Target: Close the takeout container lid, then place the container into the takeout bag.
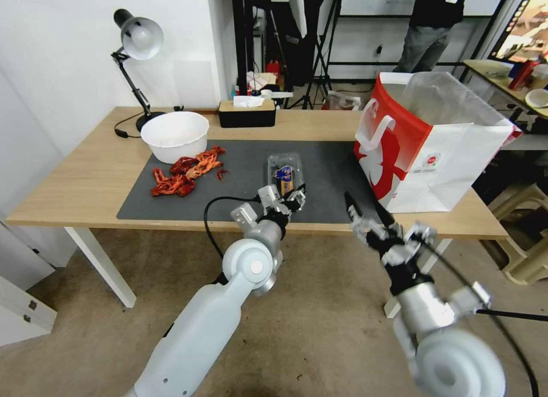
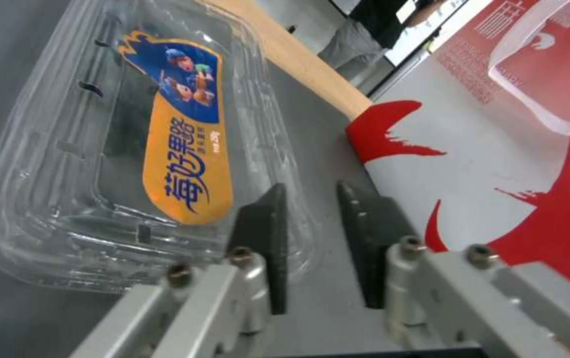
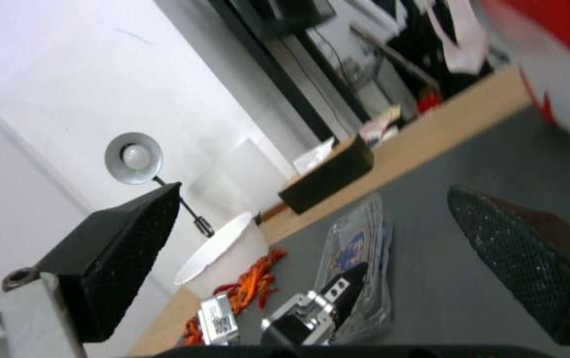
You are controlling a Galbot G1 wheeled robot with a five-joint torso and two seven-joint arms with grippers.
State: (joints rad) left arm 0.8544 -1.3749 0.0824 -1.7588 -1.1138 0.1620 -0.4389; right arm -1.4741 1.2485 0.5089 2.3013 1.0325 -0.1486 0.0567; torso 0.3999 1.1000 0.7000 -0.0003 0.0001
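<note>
The lid's rim rests against the rim of the container's base, so I expect the takeout container to stay closed when I lift it by its edge.
The takeout container is a small clear clamshell lying flat on the dark mat. Its lid is down over the base and carries an orange and blue label. My left gripper hovers at the container's near end, open by a narrow gap. One of its fingers overlaps the clear rim. My right gripper is wide open above the table's front edge, between the container and the takeout bag. The bag stands open at the right, with red and white sides.
A white bowl and red crayfish shells lie on the mat's left part. A black tissue box and a desk lamp stand at the back. The bag's red side is close beside my right gripper.
</note>
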